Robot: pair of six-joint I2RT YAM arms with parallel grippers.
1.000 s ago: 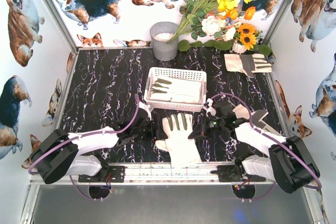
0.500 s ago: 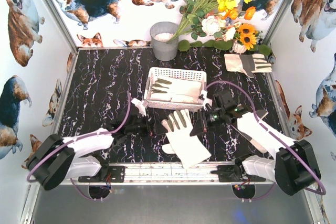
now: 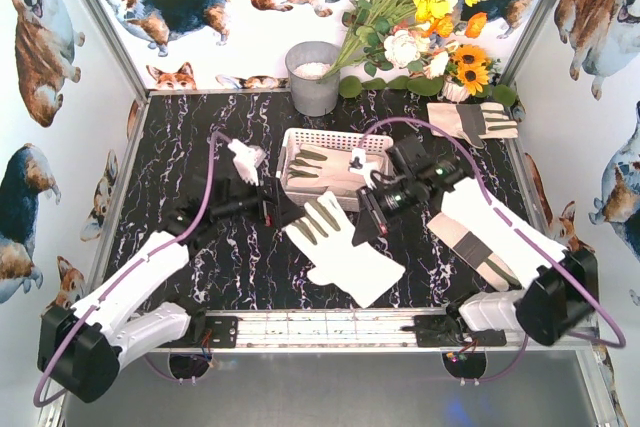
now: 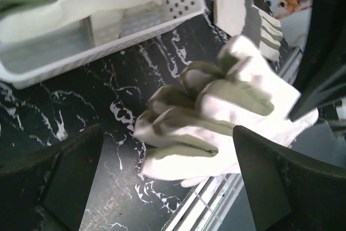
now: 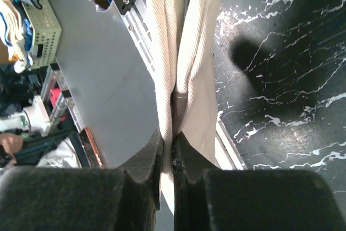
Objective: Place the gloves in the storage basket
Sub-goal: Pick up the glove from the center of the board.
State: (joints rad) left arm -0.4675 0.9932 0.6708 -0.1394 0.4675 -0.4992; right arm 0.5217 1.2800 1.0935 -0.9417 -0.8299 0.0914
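My left gripper should grab the fingers [image 3: 312,223] before both grippers carry the glove square over the basket, since the glove slants with its cuff [image 3: 376,279] away from the basket.
My right gripper [image 3: 368,224] is shut on the edge of a cream-white glove [image 3: 338,249] with grey fingers. It holds the glove just in front of the white lattice storage basket [image 3: 340,138], the cuff trailing toward the near edge. In the right wrist view the pads [image 5: 157,152] pinch the ribbed fabric of this glove [image 5: 186,52]. My left gripper [image 3: 272,210] is open and empty, left of the glove; in its own view its gripper [image 4: 173,187] faces the glove's fingers [image 4: 216,117]. One glove [image 3: 325,163] lies in the basket. Another glove [image 3: 473,120] lies back right, and a third [image 3: 478,250] under my right arm.
A grey metal bucket [image 3: 313,77] stands behind the basket. A bunch of artificial flowers [image 3: 420,17] fills the back right corner. Printed walls close in both sides. The metal rail [image 3: 330,325] runs along the near edge.
My right gripper has lifted the glove and carried it away from the near edge toward the basket, turning it left. My left arm has swung out and forward to the basket's left front.
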